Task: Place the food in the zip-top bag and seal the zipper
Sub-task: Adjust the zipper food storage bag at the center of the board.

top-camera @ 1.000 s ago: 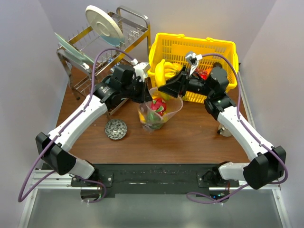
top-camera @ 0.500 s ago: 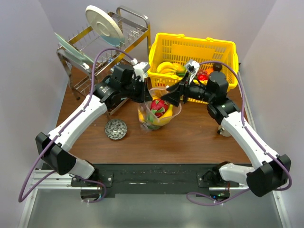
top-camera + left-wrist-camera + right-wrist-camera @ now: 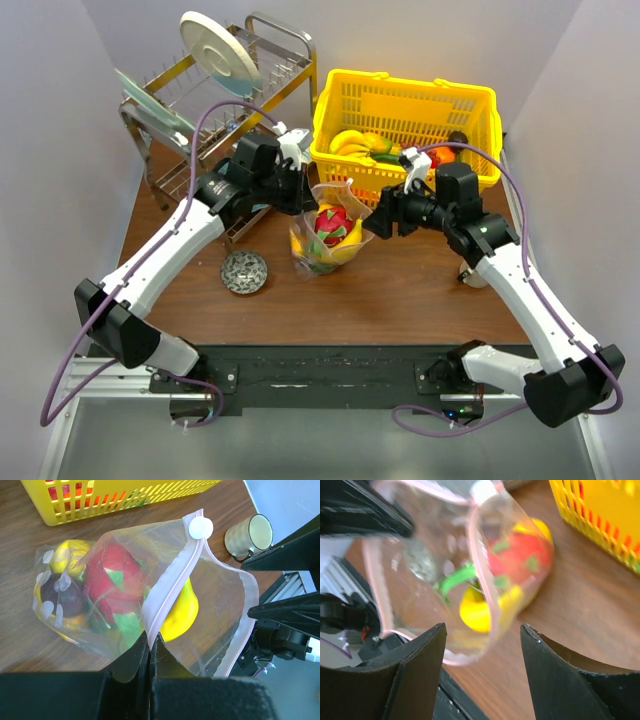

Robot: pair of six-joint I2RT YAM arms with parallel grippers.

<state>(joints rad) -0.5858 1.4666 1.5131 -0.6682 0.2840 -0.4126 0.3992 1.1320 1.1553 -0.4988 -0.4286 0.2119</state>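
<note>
The yellow piece point(image 3: 183, 612) of food is near the bag's opening, so next my left gripper shakes it deeper by the bag's rim point(image 3: 172, 587) before my right gripper fetches more.
The clear zip-top bag point(image 3: 325, 238) stands open on the table in front of the yellow basket. It holds red point(image 3: 112, 575), yellow point(image 3: 182, 615), green and dark purple pieces. My left gripper point(image 3: 300, 196) is shut on the pink zipper strip point(image 3: 175, 575) at the bag's left rim, below its white slider point(image 3: 201, 527). In the left wrist view this gripper point(image 3: 150, 639) pinches the strip. My right gripper point(image 3: 376, 222) is open and empty at the bag's right side. In the right wrist view this gripper point(image 3: 482, 635) spans the near rim of the bag point(image 3: 420, 580). More food, a banana point(image 3: 350, 140) and a red piece point(image 3: 440, 155), lies in the basket.
The yellow mesh basket point(image 3: 480, 105) stands at the back right. A metal dish rack point(image 3: 175, 150) with plates stands at the back left. A small round patterned dish point(image 3: 244, 271) lies left of the bag. A beige cup point(image 3: 468, 274) sits under the right arm.
My right gripper has moved from the basket's front edge over the bag's mouth down to the bag's right side. More yellow now shows in the bag. The left gripper has kept its hold.
</note>
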